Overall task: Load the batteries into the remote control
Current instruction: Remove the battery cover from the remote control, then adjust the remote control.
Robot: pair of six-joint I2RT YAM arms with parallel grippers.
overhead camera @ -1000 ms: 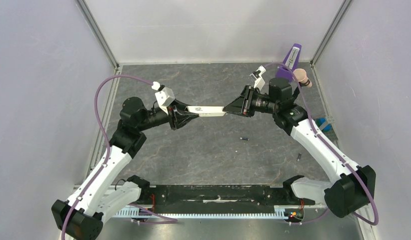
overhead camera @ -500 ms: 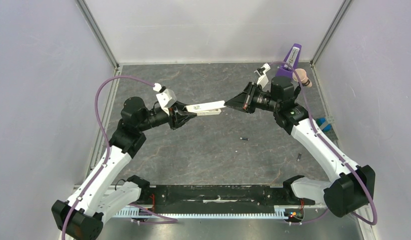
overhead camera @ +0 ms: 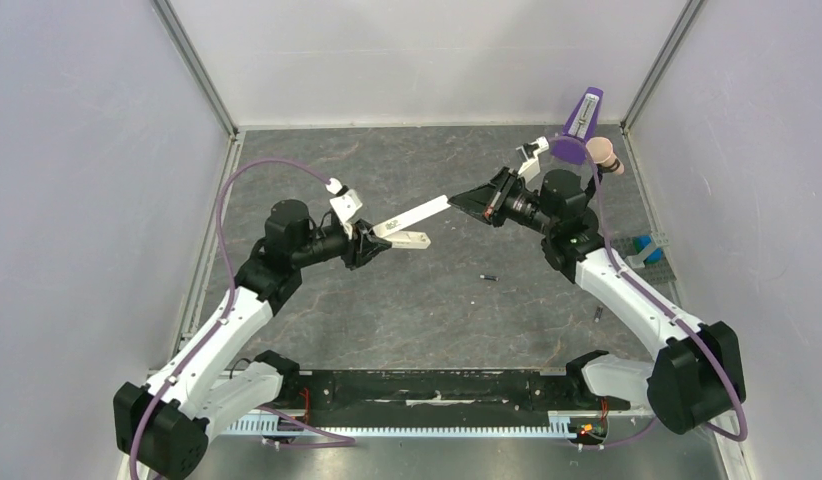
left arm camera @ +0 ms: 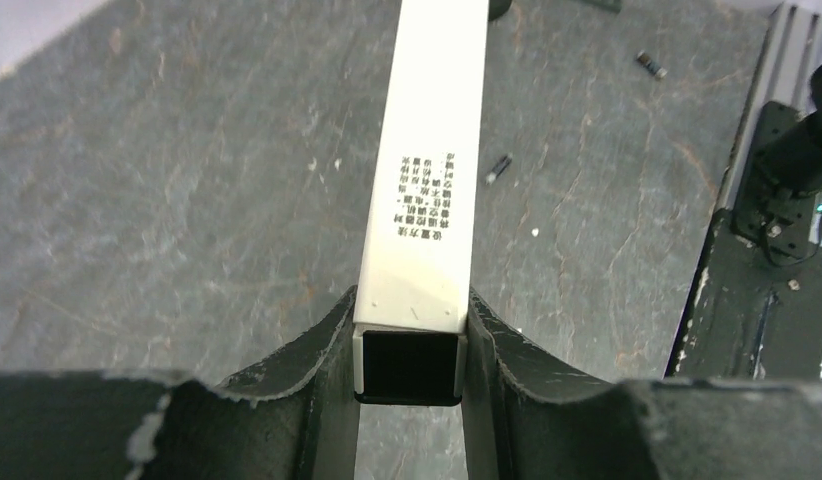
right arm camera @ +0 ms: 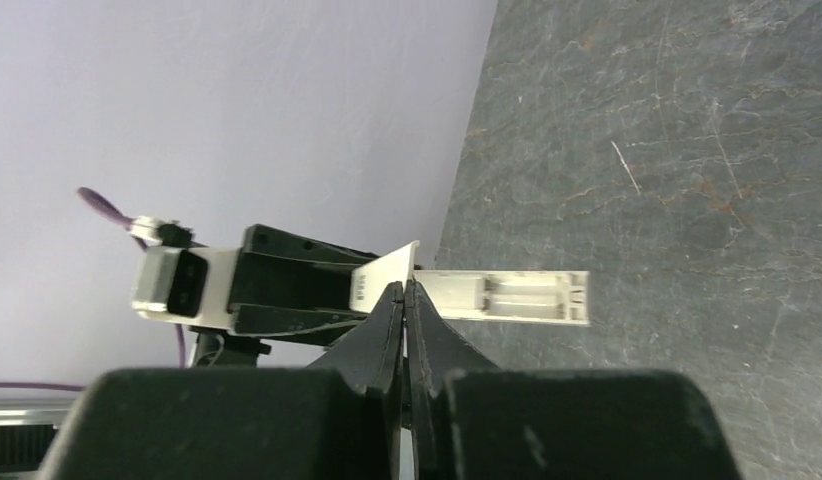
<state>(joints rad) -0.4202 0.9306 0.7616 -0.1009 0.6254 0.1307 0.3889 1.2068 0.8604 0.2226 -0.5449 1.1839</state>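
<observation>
The remote's end [left arm camera: 409,367] is pinched in my left gripper, so next my right gripper lets go of the cover and holds the remote's loose end [overhead camera: 420,241] while my left gripper takes the middle of the remote.
My left gripper [overhead camera: 372,240] [left arm camera: 411,300] is shut on one end of the white remote control [overhead camera: 414,240] [right arm camera: 507,297] and holds it above the table. The remote's battery bay faces the right wrist camera and has nothing in it. A thin white cover strip [overhead camera: 419,213] [left arm camera: 427,150] with a printed label slants up off the remote. My right gripper [overhead camera: 455,203] [right arm camera: 404,285] is shut on the strip's raised end. Two small dark batteries lie on the table, one [overhead camera: 489,276] [left arm camera: 499,168] near the middle and one [overhead camera: 598,313] [left arm camera: 650,64] further right.
A purple metronome-like object [overhead camera: 581,130] and a tan knob [overhead camera: 608,153] stand at the back right corner. A blue piece [overhead camera: 645,246] lies by the right wall. The black base rail [overhead camera: 437,385] runs along the near edge.
The right gripper has shut on the cover strip and held its end up while the remote went down. The left gripper has moved down and tilted the remote, leaving its bay uncovered.
</observation>
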